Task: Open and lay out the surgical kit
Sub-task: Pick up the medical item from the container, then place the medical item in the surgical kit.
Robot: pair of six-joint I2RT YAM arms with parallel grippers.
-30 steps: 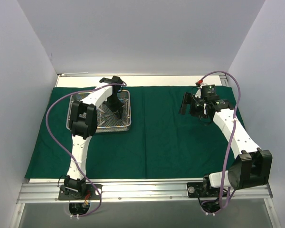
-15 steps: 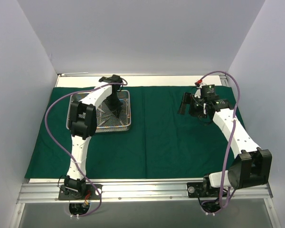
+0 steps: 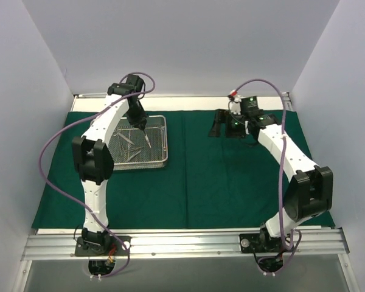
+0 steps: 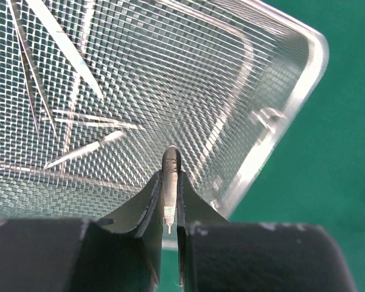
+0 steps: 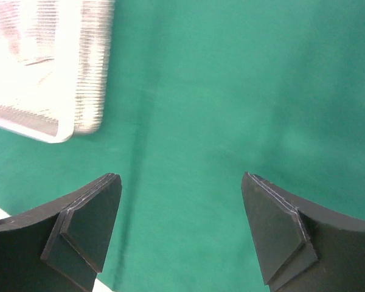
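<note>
The steel instrument's lower end [image 3: 149,144] is free and sticks out toward my open right gripper [image 3: 224,131]. My left gripper should keep holding the instrument until my right gripper closes on that end.
The dark green cloth wrap [image 3: 231,182] lies spread flat over the table. The silver wire-mesh tray [image 3: 165,146] sits on its back left part. Several slim steel instruments [image 3: 126,149] lie in it. My left gripper [image 3: 141,125] hangs above the tray's back right part, shut on one slim steel instrument [image 4: 170,159] that points down over the mesh. The left wrist view shows the tray rim [image 4: 292,109] and loose instruments [image 4: 67,42] below. My right gripper [image 3: 220,129] is open and empty, above bare cloth right of the tray. In its wrist view [image 5: 179,176] the tray [image 5: 79,79] shows blurred at top left.
White table edges show behind and in front of the cloth. Grey walls [image 3: 36,79] close in the left, back and right sides. A fold line runs down the cloth [image 3: 185,176] just right of the tray.
My left arm has risen and swung back, lifting a slim instrument out of the tray. My right gripper has moved left and back, towards the tray, still open.
</note>
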